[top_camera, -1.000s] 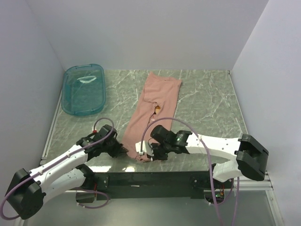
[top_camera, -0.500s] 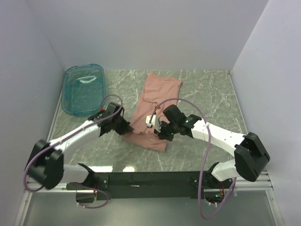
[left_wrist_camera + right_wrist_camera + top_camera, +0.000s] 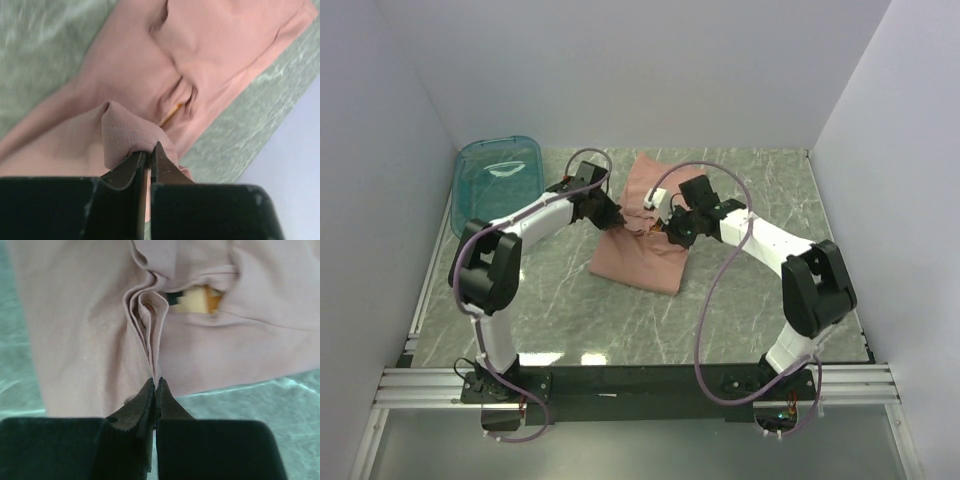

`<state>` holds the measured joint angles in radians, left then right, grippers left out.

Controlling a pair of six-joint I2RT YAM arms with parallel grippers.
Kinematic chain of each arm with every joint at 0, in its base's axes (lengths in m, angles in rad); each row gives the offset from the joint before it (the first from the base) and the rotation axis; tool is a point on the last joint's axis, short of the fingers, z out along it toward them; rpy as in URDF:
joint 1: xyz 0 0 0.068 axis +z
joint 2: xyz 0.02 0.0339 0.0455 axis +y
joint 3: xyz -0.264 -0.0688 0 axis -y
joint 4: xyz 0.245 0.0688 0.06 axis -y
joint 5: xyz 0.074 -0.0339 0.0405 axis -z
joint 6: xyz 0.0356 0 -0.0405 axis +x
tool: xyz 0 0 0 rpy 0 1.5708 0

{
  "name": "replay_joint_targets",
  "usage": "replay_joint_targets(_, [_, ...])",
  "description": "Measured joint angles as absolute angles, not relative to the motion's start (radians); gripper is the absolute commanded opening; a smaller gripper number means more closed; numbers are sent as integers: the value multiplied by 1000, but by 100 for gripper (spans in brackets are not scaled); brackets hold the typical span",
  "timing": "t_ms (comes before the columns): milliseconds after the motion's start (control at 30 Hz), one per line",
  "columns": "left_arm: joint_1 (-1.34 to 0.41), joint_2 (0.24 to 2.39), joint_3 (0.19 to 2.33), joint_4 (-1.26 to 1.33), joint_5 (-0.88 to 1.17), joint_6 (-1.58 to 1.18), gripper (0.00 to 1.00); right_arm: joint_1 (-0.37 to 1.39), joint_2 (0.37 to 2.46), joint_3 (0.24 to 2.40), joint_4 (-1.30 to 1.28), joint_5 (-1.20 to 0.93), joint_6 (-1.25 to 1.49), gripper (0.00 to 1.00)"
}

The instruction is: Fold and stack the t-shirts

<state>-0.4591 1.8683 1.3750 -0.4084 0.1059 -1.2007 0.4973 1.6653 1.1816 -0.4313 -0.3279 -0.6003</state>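
Note:
The pinched fold of the T-shirt is in line with the far half's side edge. My right gripper should keep carrying the fold forward until it covers the orange print, then let go.
The dusty-pink t-shirt lies in the middle of the marble table, its near end doubled back to about its middle. My left gripper is shut on a hemmed fold of the shirt at its left edge. My right gripper is shut on a pinched ridge of the shirt at its right edge. A bit of the orange print peeks out of a crease. Both grippers sit low over the cloth, a short way apart.
A teal see-through plastic tub stands at the back left of the table. Grey walls enclose the left, back and right. Purple cables loop above both arms.
Both grippers have carried the shirt's near edge from the table's front towards the back, folding the near end back to about the middle. The shirt now looks about three quarters as long.

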Motion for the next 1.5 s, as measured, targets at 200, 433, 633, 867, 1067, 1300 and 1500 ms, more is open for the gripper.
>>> replay_joint_targets(200, [-426, 1991, 1519, -437, 130, -1172, 0, 449, 1755, 1259, -430, -315, -599, 0])
replay_joint_targets(433, [-422, 2059, 1607, -458, 151, -1163, 0, 425, 1796, 1299, -433, -301, -592, 0])
replay_joint_targets(633, [-419, 2073, 1620, -466, 154, -1163, 0, 416, 1831, 1331, -433, -299, -591, 0])
replay_joint_targets(867, [-415, 2075, 1620, -476, 153, -1163, 11, 416, 1855, 1352, -439, -289, -585, 17])
replay_joint_targets(1067, [-400, 2075, 1631, -477, 159, -1151, 72, 414, 1856, 1375, -415, -216, -538, 71])
replay_joint_targets(1300, [-377, 1994, 1622, -446, 132, -1060, 74, 337, 1839, 1413, -417, -276, -496, 78])
replay_joint_targets(1500, [-378, 1641, 1366, -404, 125, -988, 72, 317, 1643, 1235, -529, -559, -742, 78])
